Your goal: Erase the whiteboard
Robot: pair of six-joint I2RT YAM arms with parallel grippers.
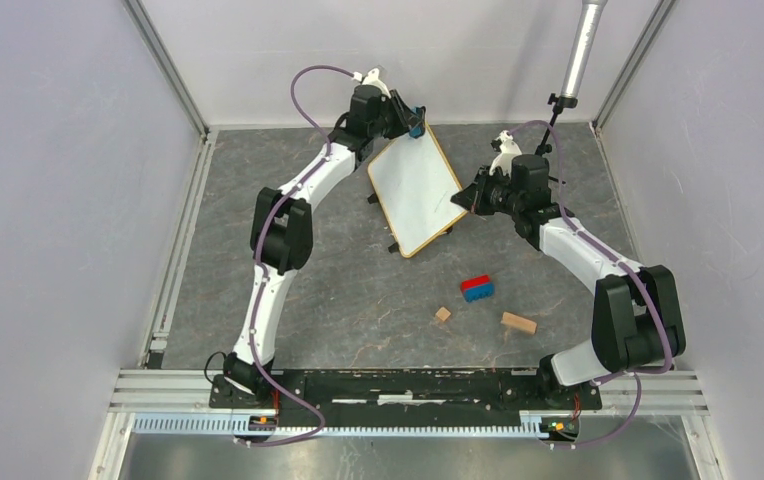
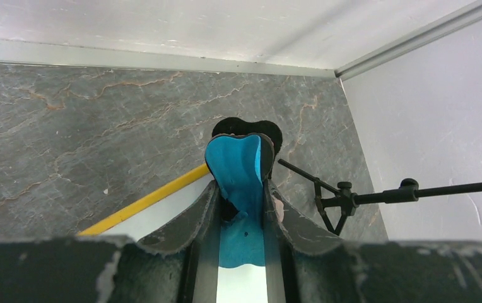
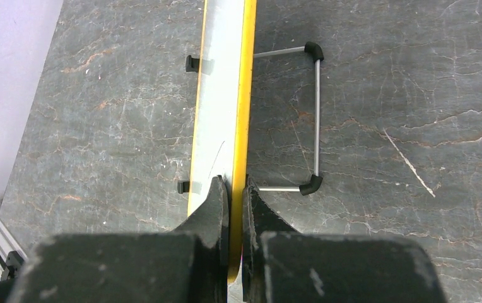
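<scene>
The eraser is at the whiteboard's far corner and a black line is still left near the robot's right gripper, so the left gripper should wipe back toward that line.
The whiteboard, white with a light wooden frame, stands tilted in the middle of the table. Its surface has a thin dark line near my right gripper in the top view. My right gripper is shut on its right edge; the right wrist view shows the yellow frame clamped between the jaws, with black feet and a wire stand beside it. My left gripper is at the board's far top corner, shut on a blue eraser, which rests against the board.
A red-and-blue block, a small wooden cube and a wooden block lie near the front right. A black stand with a grey pole rises at the back right, also in the left wrist view. Walls enclose the table.
</scene>
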